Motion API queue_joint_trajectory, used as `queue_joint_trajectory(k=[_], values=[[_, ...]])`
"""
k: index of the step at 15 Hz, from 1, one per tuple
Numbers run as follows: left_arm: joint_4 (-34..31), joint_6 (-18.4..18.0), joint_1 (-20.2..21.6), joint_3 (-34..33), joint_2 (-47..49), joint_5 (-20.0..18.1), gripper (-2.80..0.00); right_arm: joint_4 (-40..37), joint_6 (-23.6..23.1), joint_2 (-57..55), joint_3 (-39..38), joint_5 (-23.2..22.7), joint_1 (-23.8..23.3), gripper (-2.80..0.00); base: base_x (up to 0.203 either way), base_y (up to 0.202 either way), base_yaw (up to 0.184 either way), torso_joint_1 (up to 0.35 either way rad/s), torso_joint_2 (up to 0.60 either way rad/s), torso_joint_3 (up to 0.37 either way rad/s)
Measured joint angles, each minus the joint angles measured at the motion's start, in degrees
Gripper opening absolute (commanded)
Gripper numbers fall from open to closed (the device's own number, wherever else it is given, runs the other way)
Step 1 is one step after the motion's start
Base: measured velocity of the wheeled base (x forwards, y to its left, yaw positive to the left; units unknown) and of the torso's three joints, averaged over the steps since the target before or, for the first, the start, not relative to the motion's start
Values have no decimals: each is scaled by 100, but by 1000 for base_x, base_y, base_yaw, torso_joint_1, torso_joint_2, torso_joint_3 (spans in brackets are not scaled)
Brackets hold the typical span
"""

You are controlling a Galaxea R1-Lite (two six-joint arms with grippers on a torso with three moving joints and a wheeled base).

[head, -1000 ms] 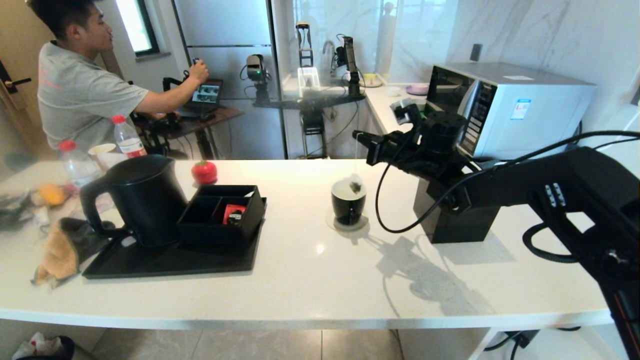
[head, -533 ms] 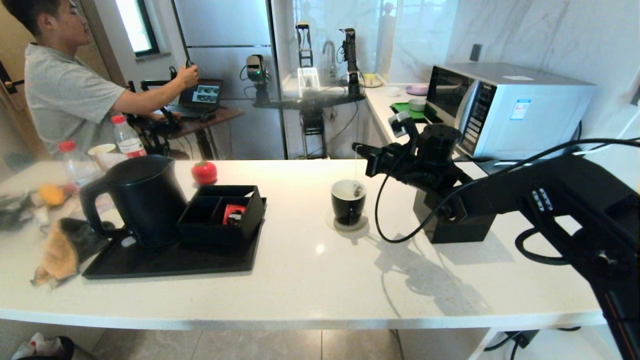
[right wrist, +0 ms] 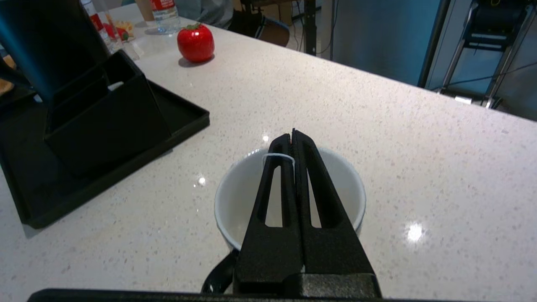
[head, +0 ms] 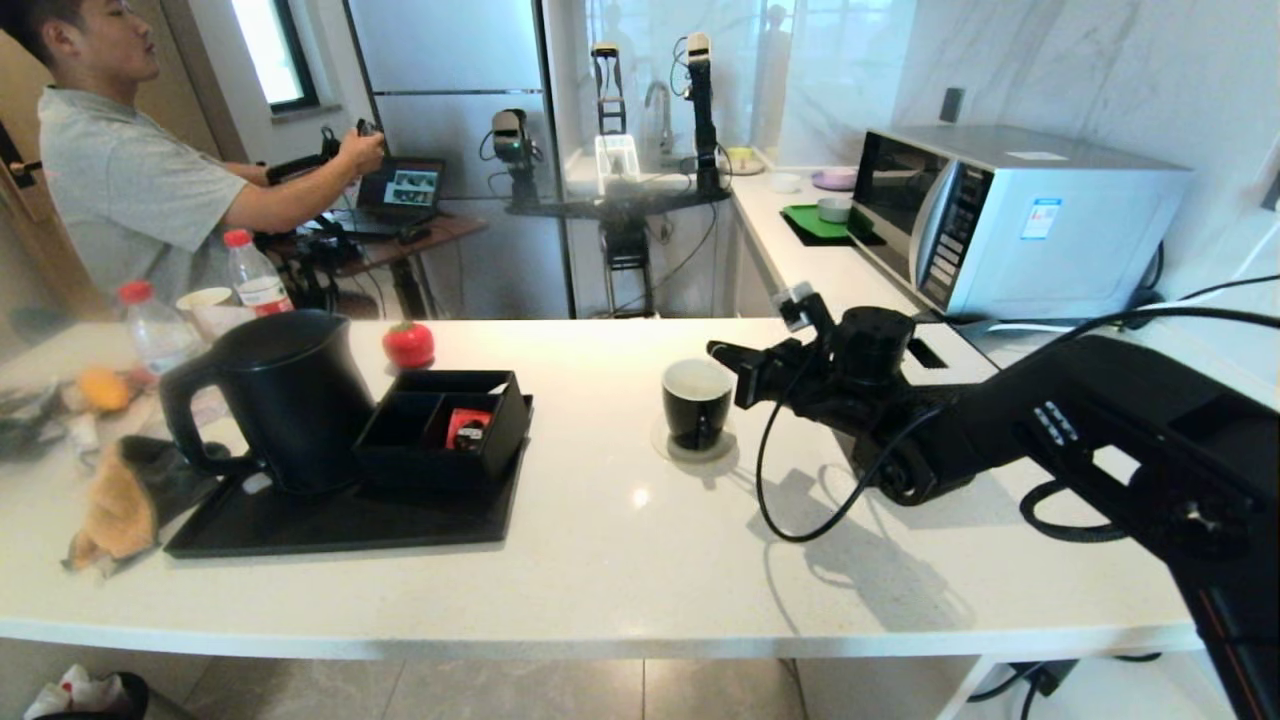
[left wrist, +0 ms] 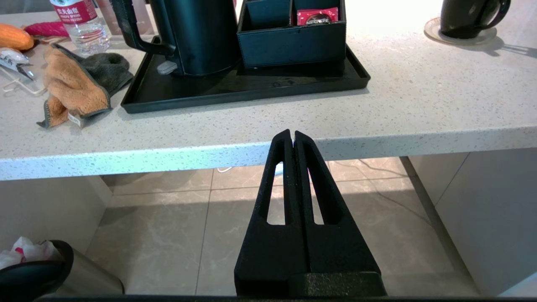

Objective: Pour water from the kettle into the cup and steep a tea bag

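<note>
My right gripper is low at the cup's rim [head: 728,377], so next I lift the tea bag by its string above the cup and then dip it back in.
The small black cup [head: 697,400] with its white inside [right wrist: 239,197] stands on a coaster mid-counter. My right gripper [head: 718,352] hangs just above its right rim, shut on the tea bag's thin white string [right wrist: 277,155], which loops over one finger. The pouch is down inside the cup, hidden from me. The matte black kettle [head: 285,400] stands on the black tray [head: 330,522] at the left, also seen in the left wrist view [left wrist: 197,33]. My left gripper [left wrist: 292,135] is parked shut in front of the counter's front edge, holding nothing.
A black organiser box [head: 445,440] with a red packet [head: 468,425] sits on the tray beside the kettle. A red tomato-shaped thing [head: 409,343], red-capped bottles [head: 152,325] and an orange cloth [head: 115,505] lie left. A microwave [head: 1010,215] stands back right.
My right gripper has come down towards the cup. The tea bag, earlier hanging at the rim, has sunk out of sight inside it.
</note>
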State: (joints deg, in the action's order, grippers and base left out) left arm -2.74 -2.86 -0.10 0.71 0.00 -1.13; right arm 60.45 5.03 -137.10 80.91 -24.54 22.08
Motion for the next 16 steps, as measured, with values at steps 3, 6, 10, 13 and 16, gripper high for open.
queue_joint_trajectory(k=[3, 6, 10, 13, 16], values=[[-1, -1, 0, 0, 0, 0, -280, -14, 4, 0, -58, -1, -4, -280, 0, 0, 0, 0, 0, 0], [-4, 0, 0, 0, 0, -2, -280, -136, 11, 43, 222, -7, -21, -280, 0, 0, 0, 0, 0, 0], [-4, -2, 0, 0, 0, -2, -280, -648, 13, 145, 951, -7, -37, -280, 0, 0, 0, 0, 0, 0], [-1, 0, 0, 0, 0, -2, -280, -1140, 13, 195, 1593, -5, -41, -280, 0, 0, 0, 0, 0, 0], [-4, 0, 0, 0, 0, 1, -280, -1269, 6, 201, 1811, -1, -39, -280, 0, 0, 0, 0, 0, 0]])
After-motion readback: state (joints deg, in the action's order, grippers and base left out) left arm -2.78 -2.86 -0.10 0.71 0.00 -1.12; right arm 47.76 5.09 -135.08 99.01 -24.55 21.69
